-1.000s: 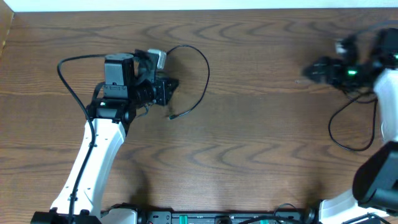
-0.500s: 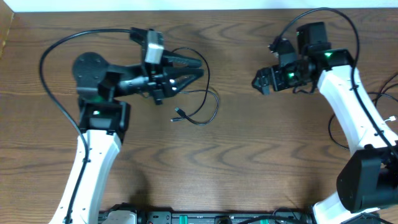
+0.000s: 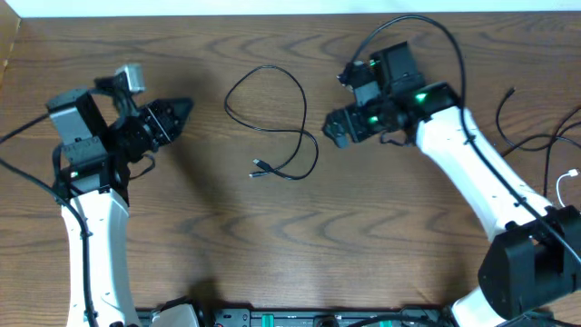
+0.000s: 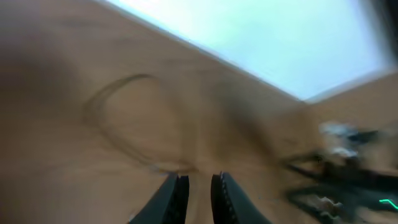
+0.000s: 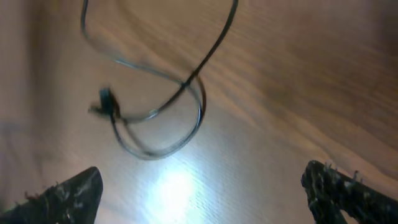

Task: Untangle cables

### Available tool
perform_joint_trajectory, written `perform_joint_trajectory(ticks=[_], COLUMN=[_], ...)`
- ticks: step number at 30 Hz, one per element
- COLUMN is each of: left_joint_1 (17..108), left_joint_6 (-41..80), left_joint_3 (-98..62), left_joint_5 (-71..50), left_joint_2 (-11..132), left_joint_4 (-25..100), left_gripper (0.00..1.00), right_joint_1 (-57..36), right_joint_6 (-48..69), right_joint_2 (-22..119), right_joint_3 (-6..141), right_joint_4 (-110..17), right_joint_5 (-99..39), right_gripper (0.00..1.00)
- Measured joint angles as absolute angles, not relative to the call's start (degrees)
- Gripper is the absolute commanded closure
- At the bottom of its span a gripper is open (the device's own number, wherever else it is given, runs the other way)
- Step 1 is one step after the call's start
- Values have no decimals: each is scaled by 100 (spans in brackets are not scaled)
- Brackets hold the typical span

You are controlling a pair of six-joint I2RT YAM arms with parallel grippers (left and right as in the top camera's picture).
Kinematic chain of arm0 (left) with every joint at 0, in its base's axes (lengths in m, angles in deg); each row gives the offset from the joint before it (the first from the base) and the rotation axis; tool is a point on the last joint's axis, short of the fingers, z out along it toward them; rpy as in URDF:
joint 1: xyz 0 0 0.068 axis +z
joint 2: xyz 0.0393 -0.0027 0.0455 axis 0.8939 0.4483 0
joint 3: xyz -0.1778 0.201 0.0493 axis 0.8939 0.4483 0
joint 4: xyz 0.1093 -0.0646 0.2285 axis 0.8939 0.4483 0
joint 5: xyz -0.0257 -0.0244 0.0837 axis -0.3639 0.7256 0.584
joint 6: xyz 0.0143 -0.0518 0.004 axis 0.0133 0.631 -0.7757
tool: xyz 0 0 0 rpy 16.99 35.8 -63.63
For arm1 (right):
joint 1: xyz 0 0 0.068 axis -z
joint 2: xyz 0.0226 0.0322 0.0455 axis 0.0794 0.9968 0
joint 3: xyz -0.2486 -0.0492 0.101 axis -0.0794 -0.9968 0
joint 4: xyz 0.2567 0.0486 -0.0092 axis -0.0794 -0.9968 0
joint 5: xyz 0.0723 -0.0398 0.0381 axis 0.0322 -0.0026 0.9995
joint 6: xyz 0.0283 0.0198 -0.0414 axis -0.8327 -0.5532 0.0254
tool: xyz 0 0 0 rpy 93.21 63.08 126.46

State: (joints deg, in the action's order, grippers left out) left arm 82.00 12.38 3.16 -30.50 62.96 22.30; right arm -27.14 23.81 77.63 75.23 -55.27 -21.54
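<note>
The black cable crosses itself (image 3: 301, 132) close to my right gripper, on the other side of the cable's loop from my left gripper, so my right gripper needs to grab the strand of cable at that crossing (image 3: 304, 116).
One thin black cable (image 3: 300, 113) lies loose on the table's middle in a loop that crosses itself, its plug end (image 3: 258, 167) toward the front. My left gripper (image 3: 180, 111) is left of it, well apart, closed to a narrow gap and empty; its blurred wrist view shows the loop (image 4: 118, 118) ahead of the fingertips (image 4: 199, 186). My right gripper (image 3: 334, 129) is just right of the loop, open wide and empty. Its wrist view shows the cable (image 5: 186, 84) and plug (image 5: 106, 102) ahead of the jaws (image 5: 202, 196). More black cables (image 3: 526, 136) and a white cord (image 3: 565, 182) lie at the far right.
The wood-grain table (image 3: 290, 245) has a plain white area beyond its back edge. The right arm's thick black wire (image 3: 427, 27) arcs above its wrist. The right arm shows as a blur in the left wrist view (image 4: 348, 168).
My left gripper has pulled back to the left and closed, leaving the black cable on the table. My right gripper has moved left and forward, close to the loop.
</note>
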Motion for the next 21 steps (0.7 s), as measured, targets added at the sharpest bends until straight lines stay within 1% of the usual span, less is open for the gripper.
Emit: perform_joint_trajectory(ticks=[4, 5, 6, 9, 11, 13, 18, 21], left_joint_1=[8163, 8147, 8123, 8084, 8077, 8077, 8077, 8077], left_joint_6=[991, 973, 927, 868, 853, 849, 849, 846], left_joint_3=[316, 316, 316, 316, 316, 316, 316, 316], left_joint_5=[-1786, -1624, -1406, -1120, -1030, -947, -884, -853], left_joint_2=[6296, 6296, 6296, 6296, 6296, 6296, 6296, 6296], left_joint_4=[2602, 2626, 2650, 2672, 2672, 2672, 2707, 2777], left_gripper=[81, 81, 81, 81, 81, 81, 81, 81], right_joint_1=[-2966, -3029, -3060, -3254, -3394, -3545, -3733, -3761], right_joint_6=[866, 331, 69, -672, -893, -1029, -1096, -880], right_joint_2=[7842, 7908, 7943, 8152, 8332, 8644, 9460, 9606], right_joint_3=[7171, 7020, 6957, 6611, 6489, 6406, 6364, 6434], right_joint_4=[-4609, -4229, -4106, -3029, -2603, -2257, -1816, -1608], right_joint_5=[-2770, -2895, -2943, -3104, -3137, -3170, -3181, -3238], right_gripper=[1, 1, 1, 1, 3, 8, 9, 11])
